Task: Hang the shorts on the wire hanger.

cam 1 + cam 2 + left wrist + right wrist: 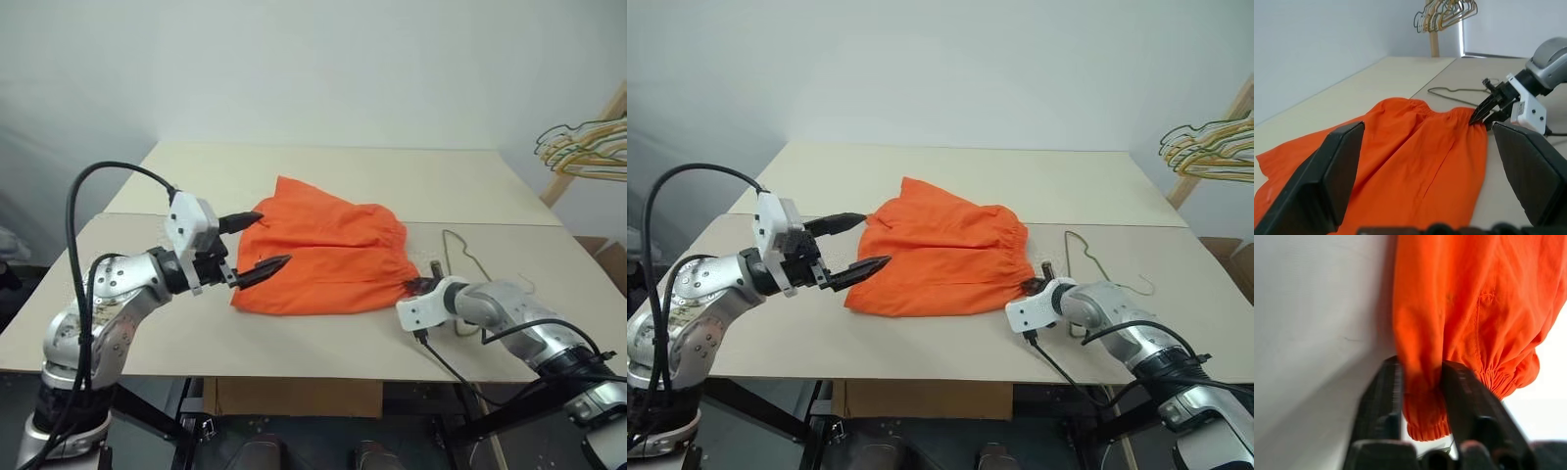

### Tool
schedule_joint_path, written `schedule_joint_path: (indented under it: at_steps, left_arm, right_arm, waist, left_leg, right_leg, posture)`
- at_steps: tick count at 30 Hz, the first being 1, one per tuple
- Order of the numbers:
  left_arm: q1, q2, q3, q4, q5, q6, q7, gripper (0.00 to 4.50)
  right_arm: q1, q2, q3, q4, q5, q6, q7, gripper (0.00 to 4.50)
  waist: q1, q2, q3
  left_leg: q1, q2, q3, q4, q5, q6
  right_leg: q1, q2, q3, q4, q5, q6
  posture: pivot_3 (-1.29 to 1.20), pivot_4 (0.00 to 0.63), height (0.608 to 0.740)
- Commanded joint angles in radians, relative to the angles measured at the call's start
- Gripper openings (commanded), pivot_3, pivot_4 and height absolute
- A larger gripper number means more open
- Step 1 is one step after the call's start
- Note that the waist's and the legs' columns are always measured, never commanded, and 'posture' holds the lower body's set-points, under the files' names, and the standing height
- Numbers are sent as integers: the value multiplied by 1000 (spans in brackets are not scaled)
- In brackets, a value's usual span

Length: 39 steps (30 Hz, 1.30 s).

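Note:
The orange shorts (323, 257) are folded double, as a seam (1439, 169) runs down the middle. They will spread out wide when I pull the near corners.
The bright orange shorts (323, 255) lie flat in the middle of the table, with the gathered waistband toward the right. At the waistband's near right corner, my right gripper (419, 287) is shut on the fabric; the right wrist view shows the elastic edge (1422, 423) pinched between its two fingers. My left gripper (276, 237) hovers open over the left edge of the shorts, holding nothing. The wire hanger (460, 247) lies flat on the table just right of the shorts, behind my right gripper.
A bunch of gold and dark hangers (588, 147) hangs on a wooden rack at the far right, off the table (323, 348). A cardboard box (294, 397) sits under the table's front edge. My right arm's cable (446, 367) droops over that edge.

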Motion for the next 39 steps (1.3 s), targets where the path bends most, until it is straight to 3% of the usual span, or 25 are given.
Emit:
schedule_joint_path:
  at_steps: [1,7,12,16,24,27,30,35,39]
  left_arm:
    - [26,92,-99,-6,149,-89,-56,4500]
    - [13,224,-357,205,557,-397,-114,4500]
    - [-92,182,-482,439,757,-515,-100,4500]
    - [-169,111,-509,579,834,-573,-61,3603]
    - [-248,44,-496,718,879,-635,-62,872]
    - [-276,35,-482,748,874,-647,-65,40]
    - [-297,51,-457,771,809,-707,-128,40]
    - [-323,168,-455,788,709,-880,-372,40]
    - [-394,121,-437,874,752,-897,-282,40]
  right_arm:
    - [-23,-2,-50,-24,-3,-24,-17,43]
    - [-12,15,-76,-66,4,-10,-22,43]
    - [-6,22,-96,-85,8,-12,-13,43]
    - [-4,26,-109,-101,11,-9,-7,0]
    - [27,24,-132,-137,15,0,5,0]
    - [34,25,-139,-146,19,2,14,0]
    - [44,18,-147,-160,33,-5,28,0]
    - [67,-29,-167,-204,129,-76,106,0]
    - [30,-16,-175,-169,150,-83,103,0]
  waist:
    - [-3,0,0]
    - [-6,0,0]
    - [-2,0,0]
    - [0,0,0]
    - [-7,0,0]
    - [-7,0,0]
    - [-7,0,0]
    - [-12,0,0]
    - [-6,0,0]
  left_leg:
    - [0,0,0,0,0,0]
    - [2,0,1,0,1,-1]
    - [2,0,2,0,2,-1]
    - [2,0,2,1,2,-1]
    - [2,0,2,0,2,-1]
    - [2,0,2,1,2,-1]
    - [2,0,2,1,2,-1]
    - [1,0,2,1,1,-1]
    - [1,0,2,1,1,-1]
  right_leg:
    - [0,0,0,1,-1,-2]
    - [1,0,0,1,-4,-6]
    - [0,0,0,2,-5,-4]
    - [1,0,1,3,-4,-4]
    - [0,0,0,4,-1,-2]
    - [0,0,1,4,0,-1]
    - [0,0,0,4,0,-1]
    - [-1,0,0,4,-1,-1]
    - [0,0,0,4,-2,-3]
  posture:
    - [191,0,740]
    - [178,0,740]
    - [169,0,740]
    - [155,0,740]
    - [139,0,740]
    - [138,0,740]
    - [140,0,740]
    - [146,0,740]
    - [156,0,740]
